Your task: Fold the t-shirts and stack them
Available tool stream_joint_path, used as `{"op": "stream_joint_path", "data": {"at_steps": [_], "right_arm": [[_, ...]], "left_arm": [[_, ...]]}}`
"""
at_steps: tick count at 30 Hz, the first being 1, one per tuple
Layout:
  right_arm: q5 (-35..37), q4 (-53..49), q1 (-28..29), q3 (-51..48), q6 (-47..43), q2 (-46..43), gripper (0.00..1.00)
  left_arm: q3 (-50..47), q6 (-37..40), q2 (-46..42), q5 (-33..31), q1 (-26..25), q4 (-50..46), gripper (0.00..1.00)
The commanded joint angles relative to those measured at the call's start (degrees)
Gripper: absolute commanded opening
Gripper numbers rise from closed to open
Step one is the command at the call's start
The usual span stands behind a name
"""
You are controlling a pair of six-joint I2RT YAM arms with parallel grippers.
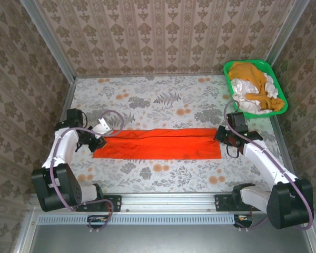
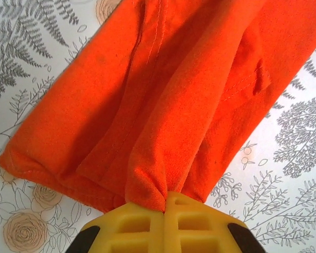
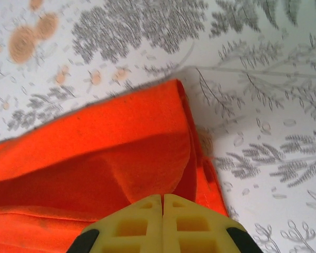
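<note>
The red-orange t-shirt strip [image 1: 166, 145] is lying crosswise between my grippers, so my right gripper needs to hold the middle of the strip while my left gripper grabs the collar end [image 1: 106, 149] and swings it outward, away from my base.
The bright red-orange t-shirt [image 1: 158, 143] lies folded into a long narrow strip across the middle of the table. My left gripper [image 1: 97, 141] is at its left end, shut, with a bunched fold of the red-orange t-shirt [image 2: 174, 95] pinched between the yellow fingertips of the gripper [image 2: 166, 203]. My right gripper [image 1: 221, 136] is at the strip's right end. In the right wrist view the gripper [image 3: 162, 199] is shut, and the edge of the red-orange t-shirt [image 3: 105, 147] runs into its tips. A mustard t-shirt [image 1: 250, 74] and a white t-shirt [image 1: 253, 101] lie crumpled in the basket.
A green plastic basket [image 1: 247, 62] stands at the back right corner. The table carries a floral cloth [image 1: 147, 100]. Patterned walls close it in on three sides. A metal rail [image 1: 168, 201] runs along the near edge between the arm bases.
</note>
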Motion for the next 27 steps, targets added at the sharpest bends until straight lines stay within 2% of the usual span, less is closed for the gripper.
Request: {"op": "stream_joint_path", "data": {"at_steps": [1,5,13,14,15,17,19,20,21,22,24,27], "right_arm": [[-0.3,-2.9,-0.4,-3.0,2.2,-3.8,0.00],[0.0,-3.7,-0.5,-4.8,2.3,-4.9,0.00],[-0.8,-1.2,-0.5,-6.6,2.9,-1.6,0.00],[-0.8,-1.2,-0.5,-6.3,2.9,-1.6,0.03],[-0.8,-1.3,-0.5,-6.0,2.7,-1.8,0.10],[-1.2,-1.2,-0.5,-5.4,2.0,-2.8,0.33],[-2.3,-1.1,-0.5,-4.6,0.2,-4.1,0.56],[-2.6,-1.2,-0.4,-4.2,-0.5,-4.5,0.63],[-2.7,-1.3,-0.3,-3.8,-1.1,-5.0,0.67],[-3.0,-1.3,-0.1,-3.4,-1.5,-5.4,0.70],[-3.6,-0.1,1.0,-3.0,-2.2,-5.6,0.74],[-3.7,3.6,4.5,-2.4,-1.9,-3.5,0.75]], "left_arm": [[0.3,1.8,1.5,-3.4,0.3,-0.7,0.00],[0.2,1.6,3.0,-3.8,0.3,-0.3,0.00],[0.0,1.3,4.4,-4.4,0.1,-1.3,0.00],[-0.1,0.9,4.4,-4.6,0.0,-1.4,0.03],[-0.3,-0.4,4.2,-5.4,-0.2,-0.8,0.12],[-0.8,-4.0,3.9,-7.2,-0.7,1.4,0.30],[-0.3,-9.2,3.6,-8.3,-1.5,3.4,0.55],[0.6,-9.7,3.5,-6.9,-1.7,2.5,0.64],[1.6,-10.4,3.4,-5.3,-1.9,1.8,0.83],[2.5,-11.4,3.1,-3.9,-2.4,1.3,0.91],[4.8,-13.2,2.2,1.0,-2.8,-0.1,1.00],[6.8,-20.6,0.6,9.0,-3.2,2.8,1.00]]}}
